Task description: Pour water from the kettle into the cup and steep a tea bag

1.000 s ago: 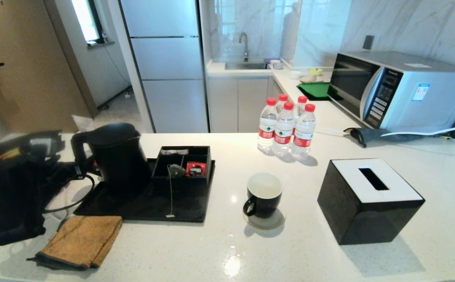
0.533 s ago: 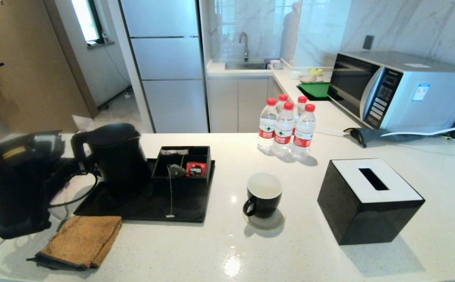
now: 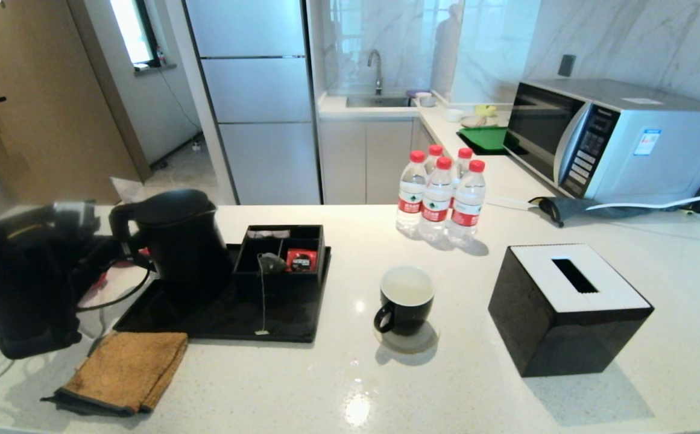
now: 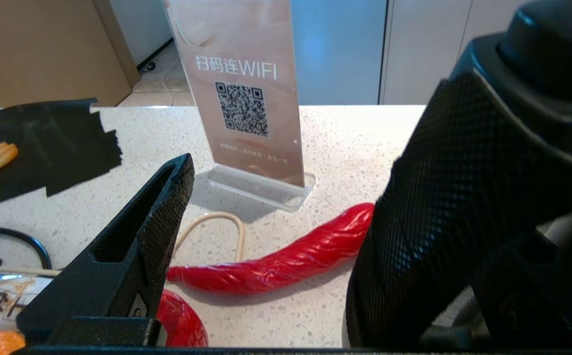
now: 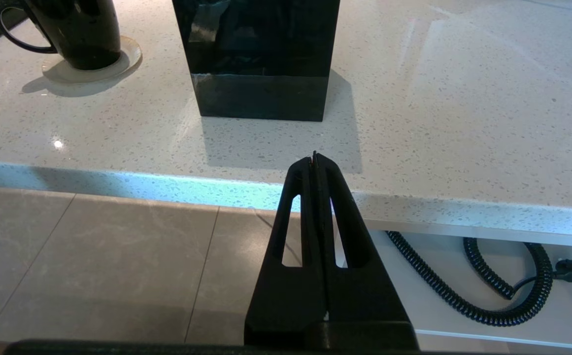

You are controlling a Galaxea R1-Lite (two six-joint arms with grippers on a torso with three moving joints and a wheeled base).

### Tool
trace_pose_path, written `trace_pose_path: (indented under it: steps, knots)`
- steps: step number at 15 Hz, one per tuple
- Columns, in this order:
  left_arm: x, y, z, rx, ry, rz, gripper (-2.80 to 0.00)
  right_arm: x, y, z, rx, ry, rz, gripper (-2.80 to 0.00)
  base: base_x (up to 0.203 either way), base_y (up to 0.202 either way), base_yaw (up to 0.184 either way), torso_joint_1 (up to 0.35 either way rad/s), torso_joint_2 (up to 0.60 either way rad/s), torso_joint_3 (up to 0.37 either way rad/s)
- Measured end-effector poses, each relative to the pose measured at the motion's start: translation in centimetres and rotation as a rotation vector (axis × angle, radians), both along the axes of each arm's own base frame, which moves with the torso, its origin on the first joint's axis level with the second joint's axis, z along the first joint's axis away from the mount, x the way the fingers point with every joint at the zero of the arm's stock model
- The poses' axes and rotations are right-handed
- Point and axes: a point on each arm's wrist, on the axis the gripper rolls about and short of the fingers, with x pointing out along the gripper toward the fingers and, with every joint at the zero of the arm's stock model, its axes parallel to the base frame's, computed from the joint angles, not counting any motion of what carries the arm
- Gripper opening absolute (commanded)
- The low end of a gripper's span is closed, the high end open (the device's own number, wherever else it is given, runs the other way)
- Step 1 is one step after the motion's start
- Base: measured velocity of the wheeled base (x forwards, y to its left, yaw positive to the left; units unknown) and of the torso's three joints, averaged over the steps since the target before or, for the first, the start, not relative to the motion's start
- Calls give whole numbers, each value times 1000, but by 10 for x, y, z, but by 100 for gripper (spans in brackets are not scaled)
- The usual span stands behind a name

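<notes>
The black kettle's bottom meets the flat black tray [image 3: 202,293], so the kettle [image 3: 184,235] will come free and leave the tray in place when I lift it.
The black kettle [image 3: 181,238] stands on the black tray [image 3: 235,313] at the left. My left gripper [image 3: 111,253] is at its loop handle, open. In the left wrist view one finger [image 4: 138,246] shows, and the textured kettle handle [image 4: 463,197] hides the other side. The gap of the left gripper [image 4: 286,207] holds nothing. The black cup [image 3: 406,299] sits mid-counter on a coaster, empty, with a pale inside. The tea bag [image 3: 271,263] lies in the tray's organizer, and its string runs down to the tag [image 3: 261,331]. My right gripper [image 5: 314,158] is shut and empty, just out past the counter's front edge.
Several red-capped bottles [image 3: 440,193] stand behind the cup, a black tissue box [image 3: 567,307] to its right, and a microwave [image 3: 615,138] at the back right. A brown cloth [image 3: 123,371] lies before the tray. A red sachet [image 3: 301,259], a WiFi sign [image 4: 241,88] and a red chili pepper [image 4: 276,259] are near the kettle.
My left arm has shifted slightly upward beside the kettle handle. The kettle, cup and tea bag have not moved.
</notes>
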Motion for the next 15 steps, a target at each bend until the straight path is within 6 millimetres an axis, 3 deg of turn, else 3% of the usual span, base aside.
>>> trace_pose_path:
  steps: [15]
  knots:
    - [18,-7,5,9,-53,-32,0,0,0,0,0,0,0,-280,0,0,0,0,0,0]
